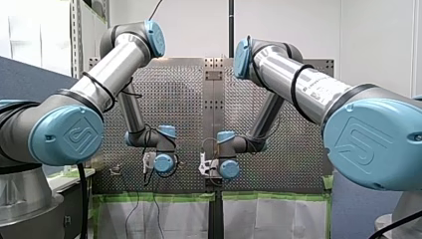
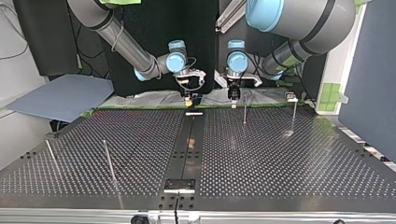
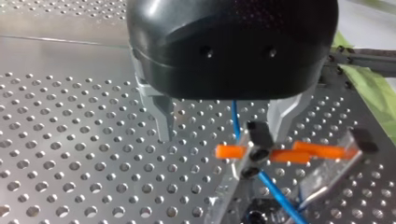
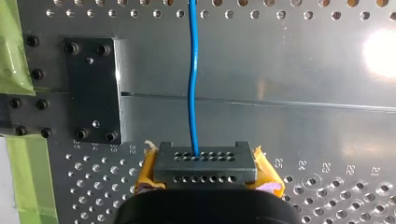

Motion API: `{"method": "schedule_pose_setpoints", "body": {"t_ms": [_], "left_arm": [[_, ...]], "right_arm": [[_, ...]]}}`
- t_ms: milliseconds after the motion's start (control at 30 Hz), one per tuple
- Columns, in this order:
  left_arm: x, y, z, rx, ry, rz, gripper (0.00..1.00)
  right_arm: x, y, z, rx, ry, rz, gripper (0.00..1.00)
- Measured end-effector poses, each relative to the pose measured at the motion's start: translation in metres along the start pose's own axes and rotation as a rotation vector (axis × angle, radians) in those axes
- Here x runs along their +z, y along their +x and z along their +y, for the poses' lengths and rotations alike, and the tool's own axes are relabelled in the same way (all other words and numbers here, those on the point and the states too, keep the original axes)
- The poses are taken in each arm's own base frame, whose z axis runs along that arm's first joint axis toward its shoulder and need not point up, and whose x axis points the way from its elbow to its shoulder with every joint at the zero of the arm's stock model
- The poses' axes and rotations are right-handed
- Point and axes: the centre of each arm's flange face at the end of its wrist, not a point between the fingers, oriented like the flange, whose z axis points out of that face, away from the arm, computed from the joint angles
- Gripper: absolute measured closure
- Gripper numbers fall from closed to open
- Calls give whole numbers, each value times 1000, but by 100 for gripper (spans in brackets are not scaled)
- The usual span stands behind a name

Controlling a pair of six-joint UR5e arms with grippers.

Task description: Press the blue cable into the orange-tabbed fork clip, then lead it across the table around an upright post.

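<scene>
The blue cable [image 4: 193,46] leaves the robot's fingers in a smooth, faint bend [image 4: 191,98], so I expect it to curve into a springy arc when the robot carries it across.
In the left wrist view my left gripper [image 3: 219,136] stands open, its metal fingers [image 3: 161,122] straddling the blue cable [image 3: 279,198]. The cable runs down between them and through the fork clip [image 3: 254,150] with orange tabs [image 3: 229,151], which sits on the perforated table just ahead of the fingers. In the right wrist view my right gripper [image 4: 205,165], with yellow pads [image 4: 145,173], is shut on a dark grey connector block that the blue cable [image 4: 192,84] runs into; the cable leads straight away from it over the table's middle plate. In the top view both grippers hang at the far edge, my right gripper [image 2: 188,98] left of my left gripper [image 2: 233,97].
Thin upright posts stand on the table: two posts [image 2: 244,112] [image 2: 294,114] near the far right and two leaning posts [image 2: 108,161] [image 2: 51,156] at the near left of the top view. A black bracket [image 4: 93,88] is bolted beside the cable. Green tape [image 4: 11,51] lines the edge.
</scene>
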Motion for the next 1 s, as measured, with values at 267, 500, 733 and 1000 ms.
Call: {"method": "schedule_pose_setpoints", "body": {"t_ms": [267,500,733,1000], "left_arm": [[1,-2,-6,-47,45,-20,0],[2,-3,-6,-55,41,-28,0],[2,-3,-3,-16,-3,-31,0],[-1,-4,-9,4,6,-37,69]], "right_arm": [[0,0,-1,-3,3,-3,100],[-1,0,-3,-3,5,-3,100],[0,1,-3,-3,6,-2,100],[-1,1,-4,-2,7,-3,100]]}}
